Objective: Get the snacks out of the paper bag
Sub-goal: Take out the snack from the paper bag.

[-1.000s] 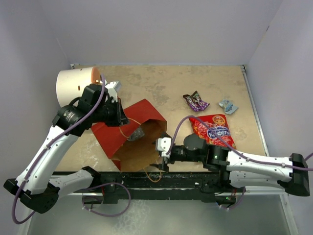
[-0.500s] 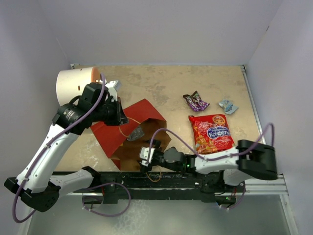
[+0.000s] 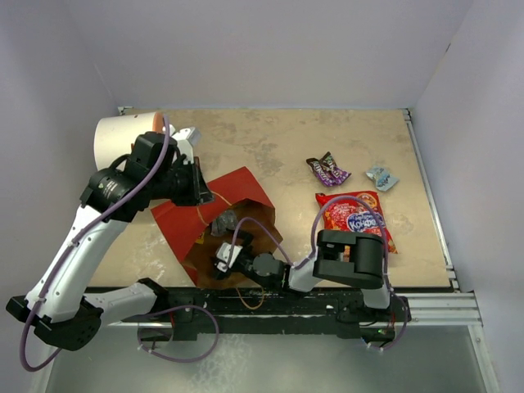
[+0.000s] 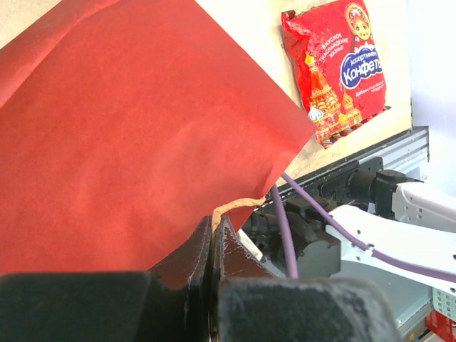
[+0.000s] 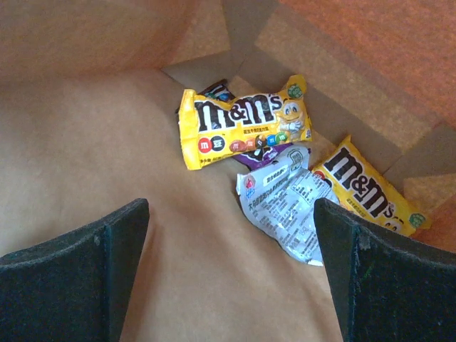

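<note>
When I lift the silvery wrapper (image 5: 287, 204), it should come free alone and leave the yellow packet behind: its loose edge (image 5: 325, 184) simply laps over that packet's end.
The red paper bag (image 3: 221, 196) lies on its side, its brown mouth towards the near edge. My left gripper (image 3: 196, 188) is shut on its tan cord handle (image 4: 239, 205) and holds the upper wall (image 4: 128, 128) up. My right gripper (image 3: 223, 260) is open inside the bag mouth. In the right wrist view its gripper (image 5: 231, 242) is empty, just short of a silvery wrapper (image 5: 285, 199), two yellow candy packets (image 5: 242, 121) (image 5: 367, 187) and a purple one (image 5: 256, 153) partly under them. Outside the bag lie the large red packet (image 3: 354, 219), a dark purple packet (image 3: 327, 170) and a small silvery wrapper (image 3: 381, 177).
A white cylinder with an orange end (image 3: 127, 139) lies at the back left, behind the left arm. The right arm stretches along the near edge rail (image 3: 426, 296). Walls close the table on three sides.
My right gripper has moved left along the near edge and gone into the bag mouth. My left gripper keeps hold of the handle and has risen slightly.
</note>
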{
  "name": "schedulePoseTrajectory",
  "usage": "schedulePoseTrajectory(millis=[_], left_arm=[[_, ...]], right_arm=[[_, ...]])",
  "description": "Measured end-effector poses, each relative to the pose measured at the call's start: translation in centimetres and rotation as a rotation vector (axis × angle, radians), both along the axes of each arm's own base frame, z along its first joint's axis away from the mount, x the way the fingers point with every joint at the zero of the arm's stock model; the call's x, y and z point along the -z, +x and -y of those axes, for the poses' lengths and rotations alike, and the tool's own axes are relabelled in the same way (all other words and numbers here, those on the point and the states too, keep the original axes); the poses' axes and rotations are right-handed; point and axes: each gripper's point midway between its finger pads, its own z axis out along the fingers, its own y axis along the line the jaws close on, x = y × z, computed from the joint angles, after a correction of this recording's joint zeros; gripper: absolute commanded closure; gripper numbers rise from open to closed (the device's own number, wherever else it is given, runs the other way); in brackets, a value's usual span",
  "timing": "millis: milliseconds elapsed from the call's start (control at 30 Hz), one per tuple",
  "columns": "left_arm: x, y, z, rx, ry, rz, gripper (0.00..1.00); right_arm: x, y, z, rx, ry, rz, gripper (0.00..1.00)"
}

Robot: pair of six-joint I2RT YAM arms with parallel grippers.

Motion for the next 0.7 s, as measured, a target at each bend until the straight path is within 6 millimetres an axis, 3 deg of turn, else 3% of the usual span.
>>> schedulePoseTrajectory(millis=[233, 400, 567, 700], left_arm=[[-0.1, -0.6, -0.3, 0.001, 0.004, -0.009, 1.00], [-0.5, -1.0, -0.4, 0.007, -0.009, -0.002, 1.00], [-0.8, -1.2, -0.4, 0.010, -0.019, 0.007, 1.00], [-0.8, -1.2, -0.4, 0.010, -0.019, 0.007, 1.00]], right_arm=[[1.1, 3.0, -1.1, 0.093, 0.034, 0.000, 0.01], [2.3, 5.7, -1.2, 0.202, 0.015, 0.031, 0.07], [4.3, 6.3, -1.1, 0.217, -0.047, 0.061, 0.10], [4.3, 6.9, -1.8, 0.232, -0.044, 0.071, 0.13]])
